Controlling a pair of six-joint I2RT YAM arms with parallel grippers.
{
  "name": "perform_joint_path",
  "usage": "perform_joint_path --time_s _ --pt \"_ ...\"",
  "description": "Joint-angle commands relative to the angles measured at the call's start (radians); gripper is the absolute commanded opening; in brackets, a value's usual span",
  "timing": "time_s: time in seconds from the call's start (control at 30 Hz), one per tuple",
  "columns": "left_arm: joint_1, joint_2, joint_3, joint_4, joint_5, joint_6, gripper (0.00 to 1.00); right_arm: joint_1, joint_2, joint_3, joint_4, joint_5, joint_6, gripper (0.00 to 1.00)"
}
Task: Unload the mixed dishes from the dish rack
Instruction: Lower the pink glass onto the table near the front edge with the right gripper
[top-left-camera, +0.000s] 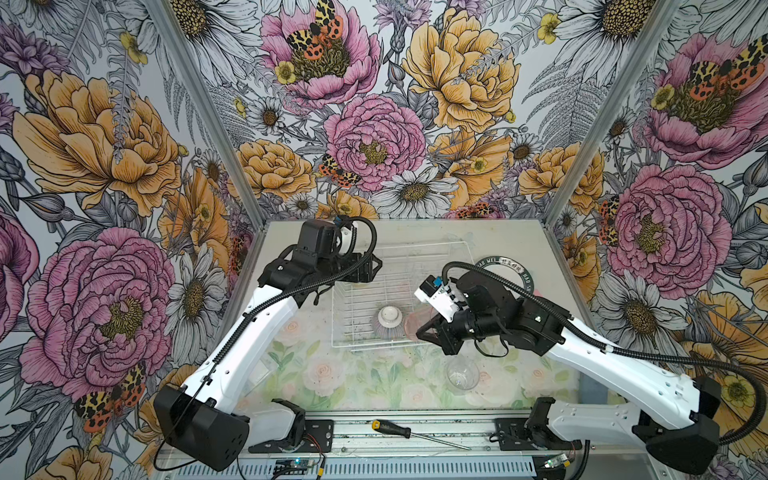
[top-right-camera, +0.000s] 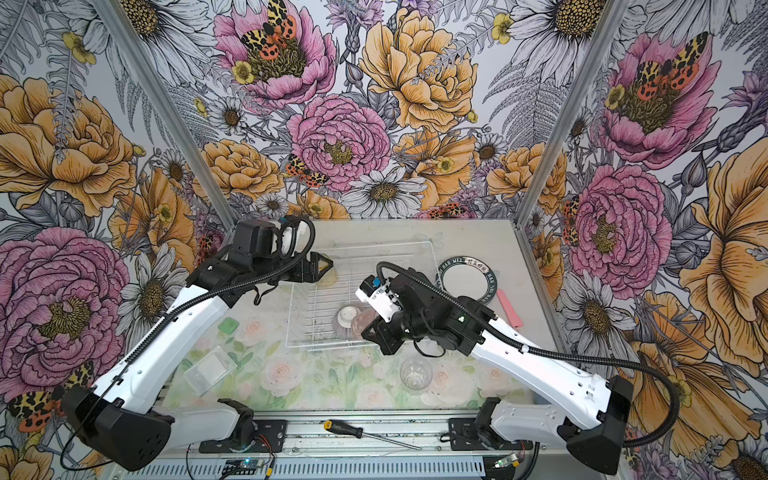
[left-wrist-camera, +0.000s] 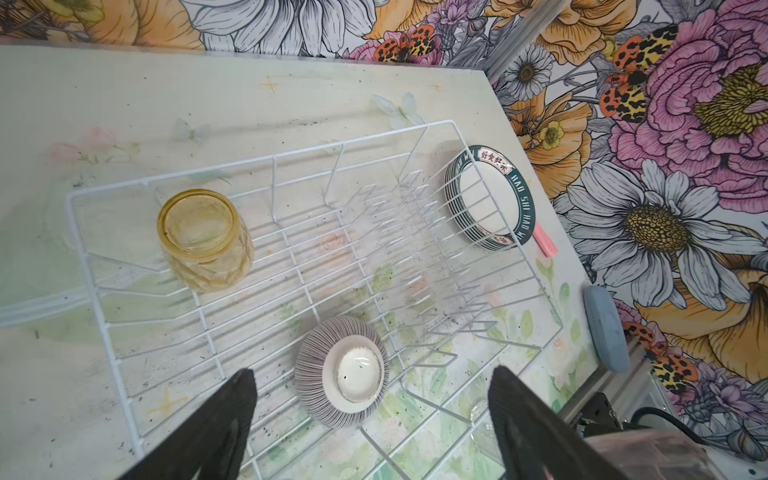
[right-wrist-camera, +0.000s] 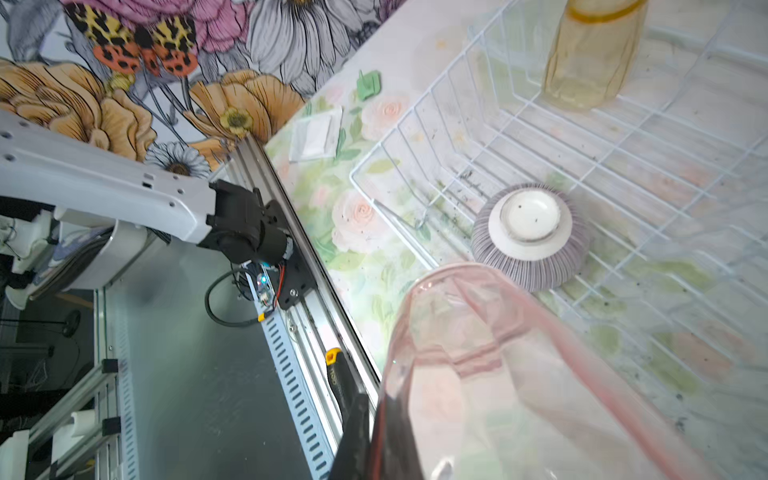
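Note:
The tabletop (top-right-camera: 374, 375) beside the clear tumbler is empty, so my right gripper should go on moving the pink tumbler there until the base of the pink tumbler sits on it.
The white wire dish rack (top-left-camera: 415, 249) (top-right-camera: 374, 249) (left-wrist-camera: 249, 166) (right-wrist-camera: 415, 137) stands mid-table. Inside it, a ribbed greyish-purple bowl (top-left-camera: 390, 320) (top-right-camera: 348, 318) (left-wrist-camera: 343, 372) (right-wrist-camera: 530, 232) lies upside down near the front. A yellow tumbler (left-wrist-camera: 203, 239) (right-wrist-camera: 590, 54) (top-right-camera: 328, 276) stands in the back left corner. My left gripper (top-left-camera: 365, 266) (top-right-camera: 320, 266) (left-wrist-camera: 372, 372) hangs open above that corner, holding nothing. My right gripper (top-left-camera: 428, 328) (top-right-camera: 372, 328) (right-wrist-camera: 374, 436) is shut on the wall of a pink tumbler (top-left-camera: 419, 324) (top-right-camera: 365, 322) (right-wrist-camera: 498, 374) over the rack's front right.
A stack of green-rimmed plates (top-left-camera: 505, 270) (top-right-camera: 467, 278) (left-wrist-camera: 490, 199) lies on the table right of the rack. A clear tumbler (top-left-camera: 462, 374) (top-right-camera: 415, 374) stands in front of it. A screwdriver (top-left-camera: 390, 428) lies on the front rail. A pink strip (top-right-camera: 509, 307) and a clear box (top-right-camera: 210, 370) are nearby.

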Motion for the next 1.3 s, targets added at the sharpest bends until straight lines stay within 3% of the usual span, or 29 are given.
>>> perform_joint_path --time_s 0.0,0.4,1.27 --pt "0.027 -0.037 -0.012 -0.012 -0.037 0.026 0.89 0.064 0.035 0.014 -0.078 0.103 -0.015 0.00" --pt "0.060 -0.045 -0.047 -0.011 -0.043 0.030 0.89 0.256 0.309 0.037 -0.151 0.179 -0.063 0.00" --pt "0.096 -0.026 -0.053 -0.011 0.007 0.033 0.89 0.274 0.519 0.015 -0.186 0.248 -0.125 0.00"
